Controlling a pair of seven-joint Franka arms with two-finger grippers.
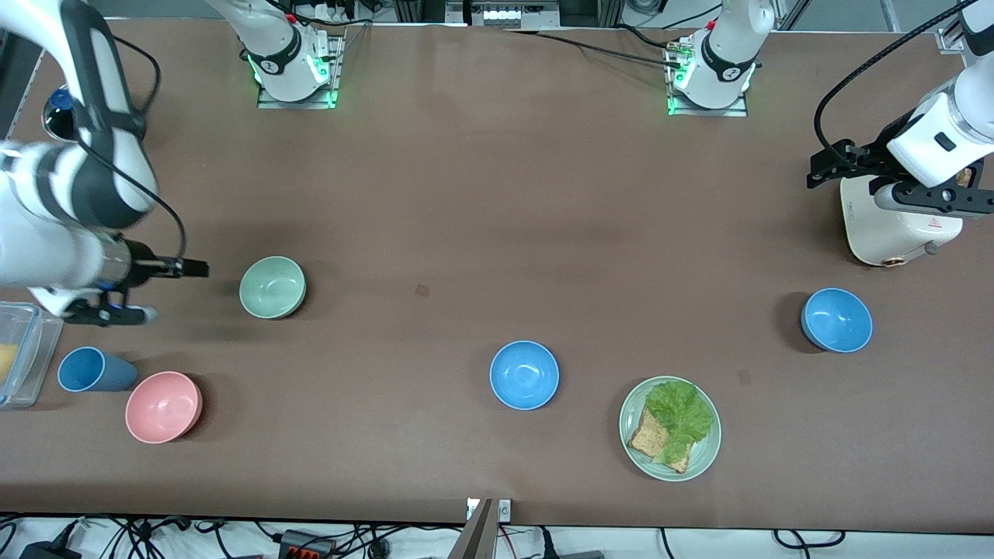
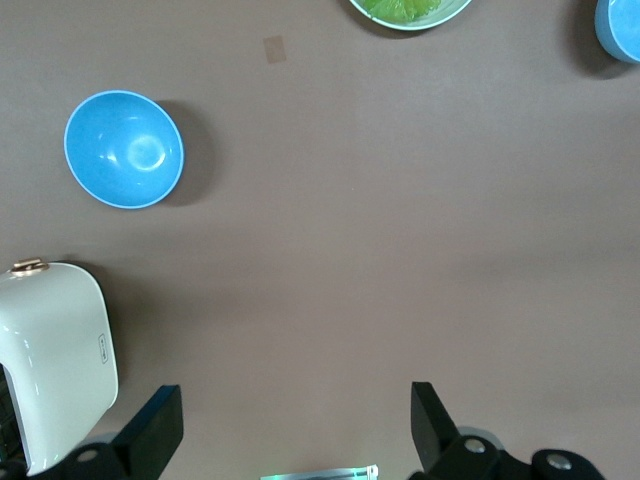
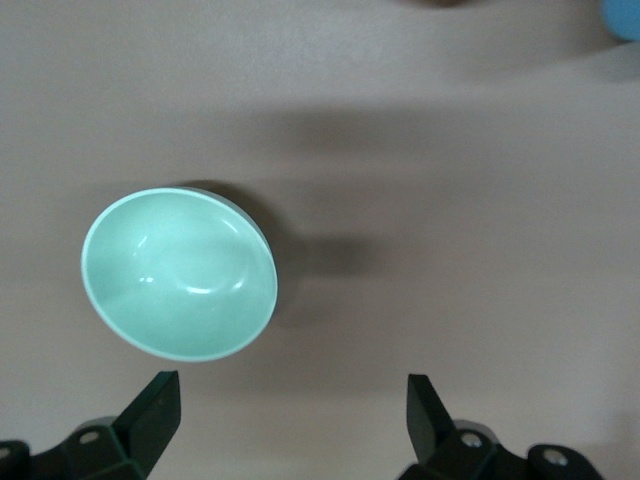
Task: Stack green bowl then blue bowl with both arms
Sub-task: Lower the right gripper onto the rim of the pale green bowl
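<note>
I should keep moving in on the green bowl [image 1: 272, 287] until my right gripper's open fingers are on both sides of its near rim [image 1: 242, 293]. The bowl stands upright in front of the fingers, clear of its neighbours.
The green bowl [image 1: 272, 287] [image 3: 180, 272] stands upright toward the right arm's end of the table. My right gripper [image 1: 167, 293] [image 3: 290, 415] hovers just beside it, open and empty, apart from the rim. One blue bowl [image 1: 524, 375] [image 2: 620, 28] sits mid-table, nearer the front camera. A second blue bowl [image 1: 836, 320] [image 2: 124, 149] sits toward the left arm's end. My left gripper [image 1: 932, 200] [image 2: 290, 425] hangs open and empty over the table by the toaster, well clear of both blue bowls.
A cream toaster [image 1: 893, 225] [image 2: 55, 360] stands under the left hand. A pale-green plate [image 1: 703, 458] holds lettuce and bread. A pink bowl [image 1: 163, 406], a blue cup [image 1: 93, 369] and a clear container [image 1: 19, 353] crowd the right arm's end.
</note>
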